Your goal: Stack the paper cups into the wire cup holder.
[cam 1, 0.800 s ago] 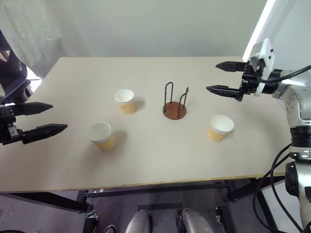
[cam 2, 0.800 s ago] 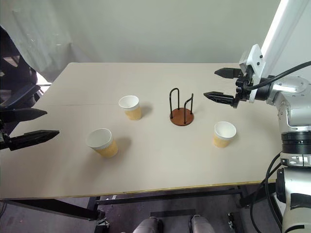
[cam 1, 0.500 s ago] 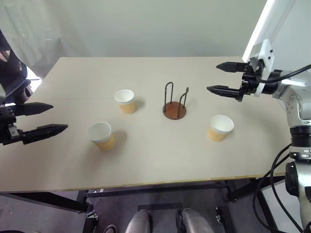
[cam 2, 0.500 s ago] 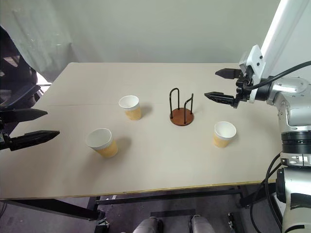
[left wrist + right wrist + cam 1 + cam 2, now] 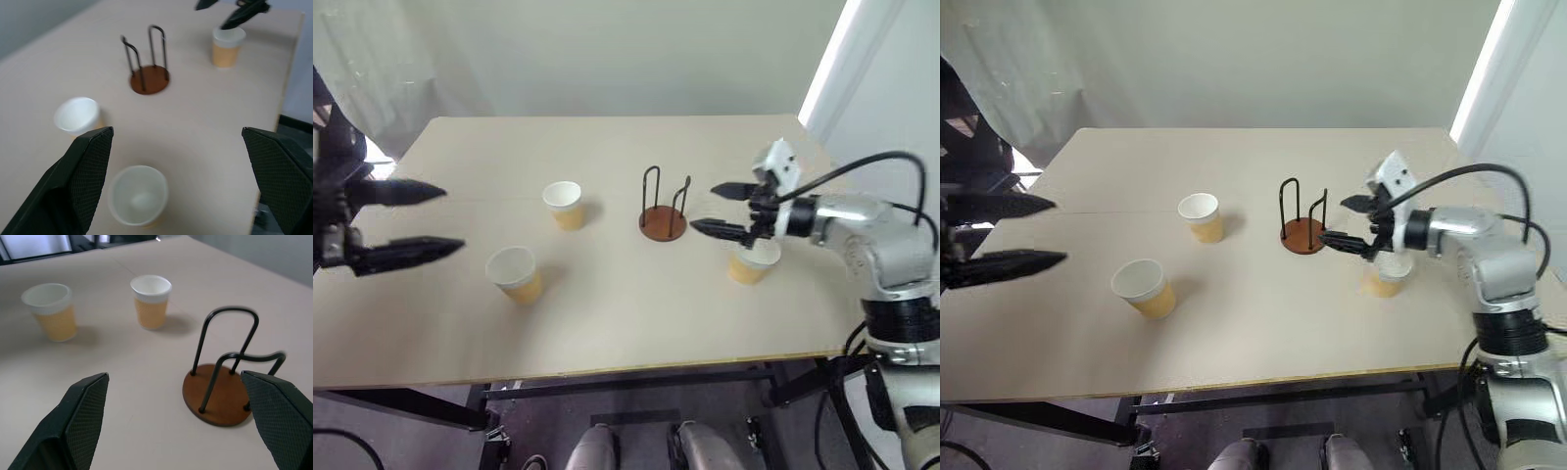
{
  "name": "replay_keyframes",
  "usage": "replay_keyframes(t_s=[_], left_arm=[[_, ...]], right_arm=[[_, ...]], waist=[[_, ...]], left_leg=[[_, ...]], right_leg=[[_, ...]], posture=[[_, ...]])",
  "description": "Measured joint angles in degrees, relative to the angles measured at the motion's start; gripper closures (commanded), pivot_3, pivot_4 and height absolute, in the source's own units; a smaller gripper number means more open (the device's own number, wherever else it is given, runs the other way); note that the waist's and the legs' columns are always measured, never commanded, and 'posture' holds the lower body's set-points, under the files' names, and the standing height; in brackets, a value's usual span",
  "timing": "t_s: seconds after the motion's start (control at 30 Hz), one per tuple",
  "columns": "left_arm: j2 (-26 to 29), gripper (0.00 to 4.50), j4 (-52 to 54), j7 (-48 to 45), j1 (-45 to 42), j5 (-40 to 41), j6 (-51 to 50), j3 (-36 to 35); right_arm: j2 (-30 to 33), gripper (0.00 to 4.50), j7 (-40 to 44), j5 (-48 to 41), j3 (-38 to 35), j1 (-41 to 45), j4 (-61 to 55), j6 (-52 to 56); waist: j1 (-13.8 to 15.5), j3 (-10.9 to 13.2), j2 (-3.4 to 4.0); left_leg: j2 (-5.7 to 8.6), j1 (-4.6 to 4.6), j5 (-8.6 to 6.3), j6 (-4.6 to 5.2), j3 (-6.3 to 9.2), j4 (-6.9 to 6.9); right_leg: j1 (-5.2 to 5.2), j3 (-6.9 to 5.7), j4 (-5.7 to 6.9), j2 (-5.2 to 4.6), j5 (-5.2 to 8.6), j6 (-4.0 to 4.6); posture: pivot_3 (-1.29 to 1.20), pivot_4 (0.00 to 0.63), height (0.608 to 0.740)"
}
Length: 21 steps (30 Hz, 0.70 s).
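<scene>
My gripper will bring the whole holder (image 5: 663, 221) along upright when it moves the near loop, because both ends of the near loop (image 5: 202, 409) are set into the brown disc.
Three paper cups stand upright on the table: one (image 5: 564, 204) left of the wire cup holder (image 5: 664, 211), one (image 5: 514, 272) nearer the front left, and one (image 5: 747, 265) right of the holder. The holder is a brown disc with dark wire loops, and nothing is in it. My right gripper (image 5: 703, 208) is open and hovers just right of the holder, above and in front of the right cup, partly hiding its rim. My left gripper (image 5: 455, 218) is open above the table's left edge, apart from the nearest cup. The right wrist view shows the holder (image 5: 220, 394) close by.
The tan table (image 5: 626, 333) has its front edge close to me and a pale wall behind it. A dark chair (image 5: 964, 147) stands beyond the left edge. A white post (image 5: 827, 59) rises at the back right.
My right gripper has swung down and to the left, from high at the right edge to beside the holder over the right cup. The left gripper has lifted a little and moved inward.
</scene>
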<state>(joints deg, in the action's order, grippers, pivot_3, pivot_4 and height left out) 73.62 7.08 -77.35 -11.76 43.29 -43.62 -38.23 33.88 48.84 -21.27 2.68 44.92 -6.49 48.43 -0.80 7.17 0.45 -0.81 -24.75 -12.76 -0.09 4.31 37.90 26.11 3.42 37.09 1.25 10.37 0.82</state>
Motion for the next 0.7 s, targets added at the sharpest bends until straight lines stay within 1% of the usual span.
replay_keyframes(t_s=[0.13,0.3,0.4,0.53,0.63,0.7], left_arm=[[-1.43,0.00,-0.03,1.90,-0.42,-0.74,1.21,1.94],[-2.81,0.00,0.89,3.87,-0.20,-0.80,1.40,2.85],[-2.86,0.00,1.90,4.02,0.89,-0.80,1.29,2.68],[-2.91,0.00,2.07,4.20,2.09,-0.80,1.14,2.01],[-2.93,0.00,2.55,4.41,3.05,-0.80,1.05,0.73],[-2.97,0.00,2.84,5.04,3.22,-0.80,1.02,0.30]], right_arm=[[-6.79,0.04,-10.42,2.47,0.58,3.60,1.54,5.17],[-13.12,0.04,-19.66,4.88,0.85,4.24,3.98,9.44],[-14.67,0.04,-22.36,5.71,1.40,3.60,4.35,11.92],[-15.16,0.04,-23.95,5.90,1.99,2.96,4.56,13.91],[-15.47,0.04,-25.44,6.75,2.01,2.97,6.00,13.86],[-16.97,0.04,-26.42,7.56,2.21,2.99,7.89,12.34]], waist=[[-0.07,0.00,0.00],[0.08,-0.01,-0.01],[0.17,-0.01,-0.01],[0.15,-0.01,-0.01],[0.14,-0.01,-0.01],[0.12,-0.01,-0.01]], left_leg=[[-0.01,-0.01,0.01,0.01,0.04,-0.01],[0.00,-0.18,-0.01,-0.02,0.09,-0.01],[0.00,-0.24,-0.08,-0.09,0.08,-0.01],[0.00,-0.24,-0.15,-0.13,0.08,-0.02],[-0.01,-0.21,-0.15,-0.14,0.08,-0.02],[-0.02,-0.18,-0.15,-0.13,0.09,-0.02]], right_leg=[[0.06,0.01,0.00,0.06,-0.04,0.08],[0.20,-0.03,-0.05,0.07,-0.03,0.10],[0.22,-0.03,-0.12,0.07,-0.02,0.10],[0.24,-0.03,-0.14,0.08,-0.02,0.09],[0.24,-0.03,-0.11,0.10,-0.02,0.09],[0.24,-0.03,-0.06,0.11,-0.03,0.09]], posture=[[0.00,0.150,0.740],[0.00,0.150,0.740],[0.00,0.150,0.740],[0.00,0.150,0.740],[0.00,0.150,0.740],[0.00,0.150,0.740]])
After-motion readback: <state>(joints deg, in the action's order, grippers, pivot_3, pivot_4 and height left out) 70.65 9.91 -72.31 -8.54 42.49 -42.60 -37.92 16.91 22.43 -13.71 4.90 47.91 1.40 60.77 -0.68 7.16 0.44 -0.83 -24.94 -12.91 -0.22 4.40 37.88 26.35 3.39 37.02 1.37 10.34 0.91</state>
